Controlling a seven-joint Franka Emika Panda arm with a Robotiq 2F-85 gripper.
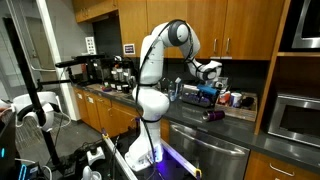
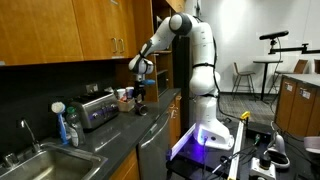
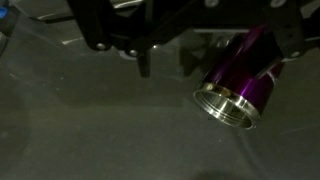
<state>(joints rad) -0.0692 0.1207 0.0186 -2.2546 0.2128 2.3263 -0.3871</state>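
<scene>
The purple cup lies slanted (image 3: 234, 97) under one finger of my gripper. Next, I turn and move my open fingers so they go on both sides of the cup's body (image 3: 247, 70) before I go down.
A purple metal cup (image 3: 238, 82) with a silver rim lies on its side on the dark countertop (image 3: 90, 130), its mouth facing the wrist camera. My gripper (image 3: 215, 50) comes in from the top of the wrist view. It is open, with one finger (image 3: 145, 62) to the left of the cup and the other at the cup's right end. It holds nothing. In both exterior views the gripper (image 1: 207, 88) (image 2: 141, 88) hangs a little above the cup (image 1: 213, 115) (image 2: 141, 108) on the counter.
Coffee machines (image 1: 115, 70) stand at one end of the counter and small items (image 1: 232, 98) sit against the back wall. A toaster (image 2: 97, 110), a soap bottle (image 2: 70, 125) and a sink (image 2: 35, 160) are further along. A built-in oven (image 1: 295, 115) is beside the counter.
</scene>
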